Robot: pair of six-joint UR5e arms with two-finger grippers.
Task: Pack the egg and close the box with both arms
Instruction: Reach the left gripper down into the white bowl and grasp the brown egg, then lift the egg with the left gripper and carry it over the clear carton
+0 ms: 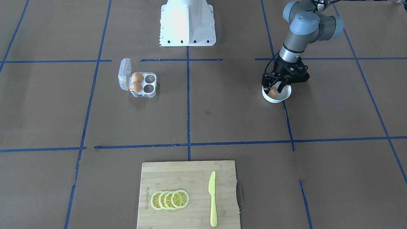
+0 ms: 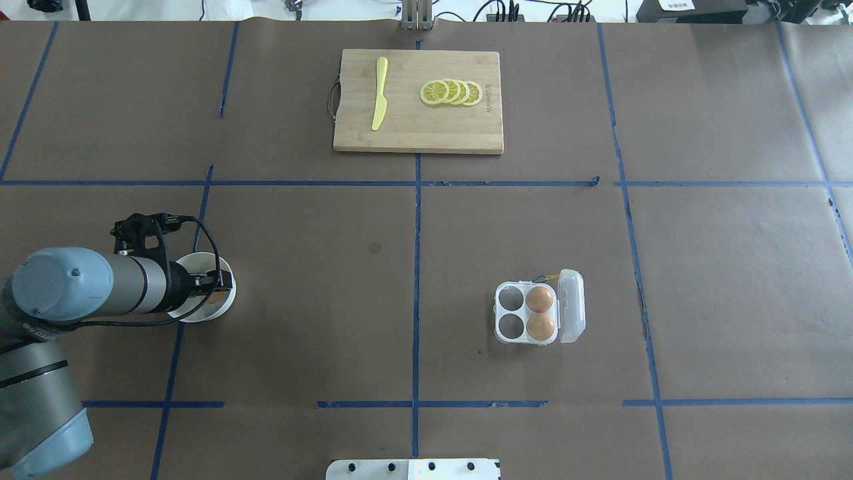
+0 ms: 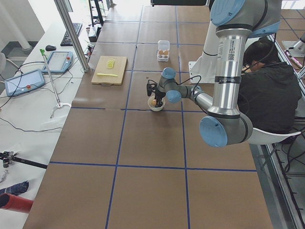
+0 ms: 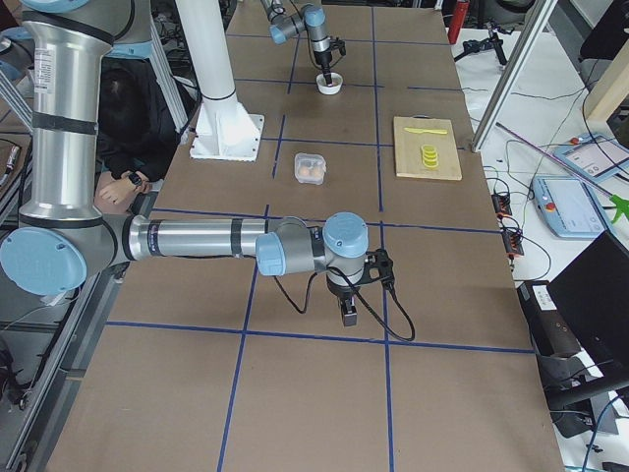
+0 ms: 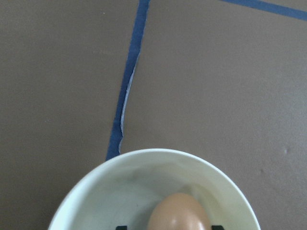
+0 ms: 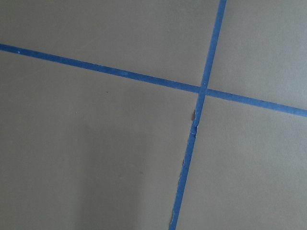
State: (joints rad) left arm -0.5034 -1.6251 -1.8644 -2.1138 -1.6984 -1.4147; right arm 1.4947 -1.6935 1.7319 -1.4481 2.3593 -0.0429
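Observation:
I see that only white shows [image 5: 130,197] beside the orange-brown egg, so I expect the round white bowl [image 1: 281,95] to stay behind empty when I lift the egg out.
An orange-brown egg [image 1: 272,93] lies in a round white bowl [image 1: 284,97]. My left gripper [image 1: 273,88] reaches down into the bowl, open, with a finger on each side of the egg. In the left wrist view the egg [image 5: 177,213] sits low in the bowl [image 5: 96,177], with the fingertips just showing beside it. The clear box [image 1: 141,84] stands open, its lid upright, with two eggs [image 1: 137,76] in the cups next to the lid and two cups empty. My right gripper [image 4: 349,313] hangs over bare table far from the box; I cannot tell if it is open or shut.
A wooden cutting board [image 1: 178,178] with several lemon slices [image 1: 170,199] and a yellow knife [image 1: 212,198] lies at the table's far side from the robot. The white base block [image 1: 187,22] stands between the arms. Blue tape lines cross the brown table.

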